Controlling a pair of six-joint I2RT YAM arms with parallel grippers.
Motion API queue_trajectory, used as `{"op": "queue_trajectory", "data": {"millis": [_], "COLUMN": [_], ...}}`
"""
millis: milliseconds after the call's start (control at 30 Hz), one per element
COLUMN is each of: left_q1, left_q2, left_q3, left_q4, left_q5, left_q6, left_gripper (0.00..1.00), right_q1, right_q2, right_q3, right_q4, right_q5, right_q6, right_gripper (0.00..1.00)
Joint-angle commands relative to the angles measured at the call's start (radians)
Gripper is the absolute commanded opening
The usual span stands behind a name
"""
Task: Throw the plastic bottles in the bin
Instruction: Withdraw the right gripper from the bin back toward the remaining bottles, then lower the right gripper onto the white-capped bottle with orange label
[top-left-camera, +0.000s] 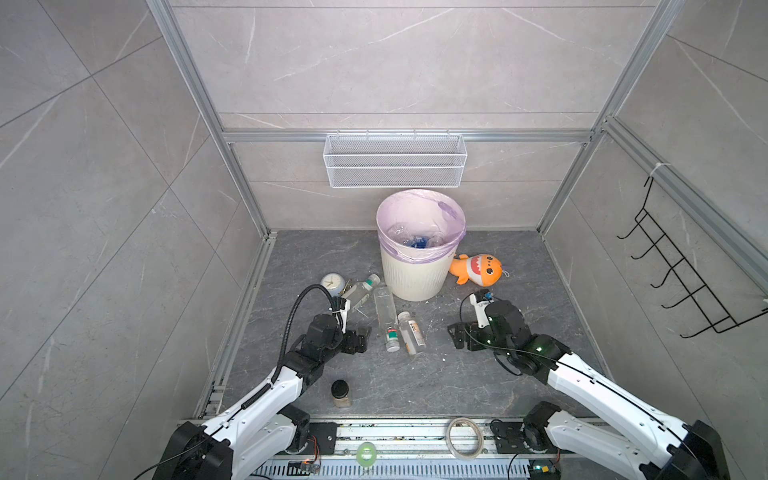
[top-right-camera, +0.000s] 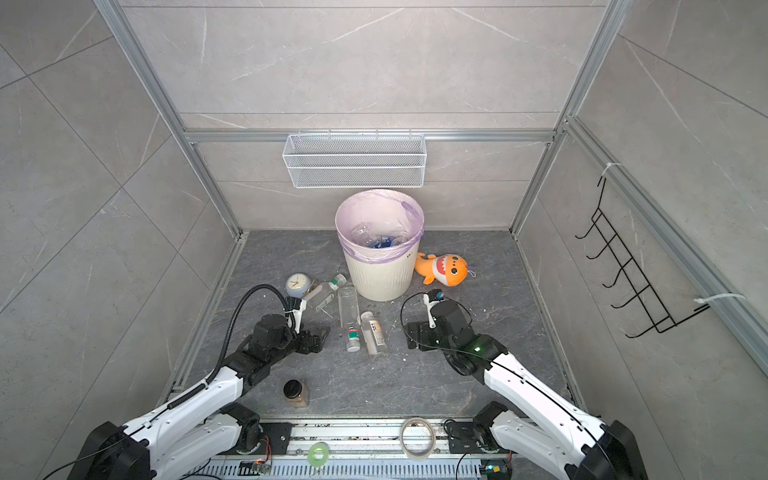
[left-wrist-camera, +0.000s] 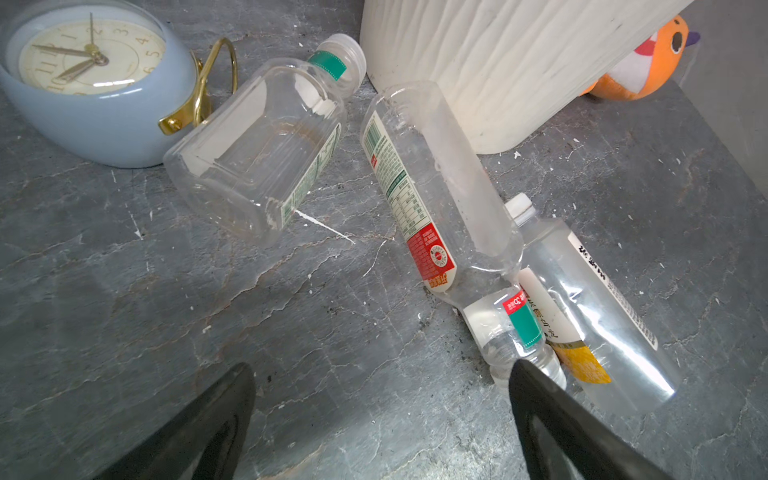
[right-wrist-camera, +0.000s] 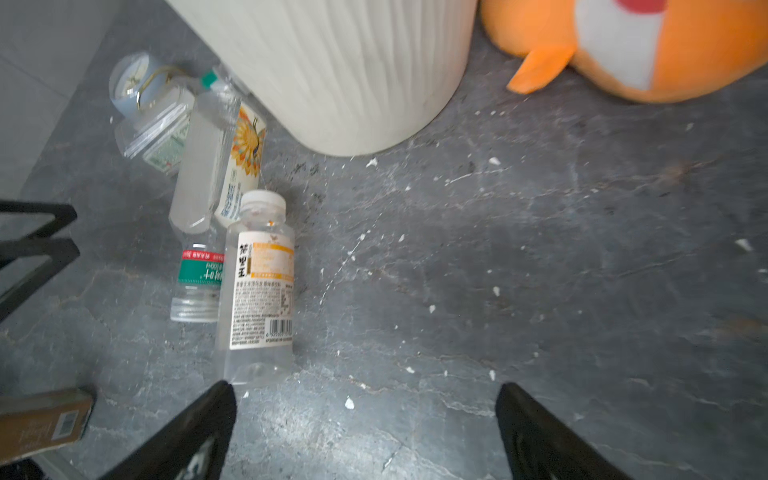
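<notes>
My right gripper's open fingers are aligned across the yellow-labelled bottle's narrow width (top-left-camera: 411, 333), so I keep nearing its body (top-right-camera: 372, 334) until they are on both sides, then close.
Three clear plastic bottles lie on the dark floor in front of the bin (top-left-camera: 419, 266). A squat one with a green neck band (top-left-camera: 360, 289) lies by the clock. A long one (top-left-camera: 385, 311) lies in the middle, and a yellow-labelled one (top-left-camera: 411, 332) lies beside it. More bottles (top-left-camera: 415, 241) lie inside the purple-lined bin (top-right-camera: 380, 274). My left gripper (top-left-camera: 361, 334) is open just left of the long bottle's cap end; in the left wrist view my left gripper (left-wrist-camera: 380, 365) frames bare floor. My right gripper (top-left-camera: 457, 334) is open to the right of the yellow-labelled bottle (right-wrist-camera: 259, 286), over bare floor (right-wrist-camera: 365, 387).
A pale blue clock (top-left-camera: 332, 282) sits left of the bottles, and an orange plush shark (top-left-camera: 478, 269) lies right of the bin. A black-lidded jar (top-left-camera: 340, 392) stands near the front. A white mesh basket (top-left-camera: 395, 160) hangs on the back wall, and a black hook rack (top-left-camera: 685, 282) on the right wall.
</notes>
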Motion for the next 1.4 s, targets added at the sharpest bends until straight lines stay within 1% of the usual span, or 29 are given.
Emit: {"op": "queue_trajectory", "data": {"millis": [0,233,533,667,900,1133,1367], "left_q1": [0.000,0.000,0.001,0.001,0.002,0.001,0.002], "left_q2": [-0.025,-0.045,-0.040,-0.033,-0.019,-0.010,-0.002], "left_q3": [0.003,-0.010,-0.007,-0.002,0.002,0.007,0.009], "left_q4": [0.062,0.068,0.065,0.057,0.058,0.058,0.060], "left_q5": [0.014,0.004,-0.012,-0.027,-0.024,-0.024,-0.021], "left_q6": [0.031,0.027,0.024,0.021,0.019,0.018,0.019], "left_gripper": [0.97,0.97,0.97,0.97,0.97,0.97,0.96], "right_q1": [0.057,0.128,0.178,0.196,0.221,0.250,0.258], "right_q2": [0.054,0.176,0.326,0.384,0.472,0.566,0.655], "right_q3": [0.061,0.114,0.185,0.216,0.258,0.312,0.354], "right_q4": [0.010,0.057,0.085,0.091,0.100,0.089,0.089], "right_q5": [0.046,0.077,0.089,0.089,0.091,0.115,0.122], "right_q6": [0.009,0.030,0.048,0.046,0.048,0.047,0.048], "right_gripper": [0.99,0.99,0.99,0.97,0.94,0.92,0.90]}}
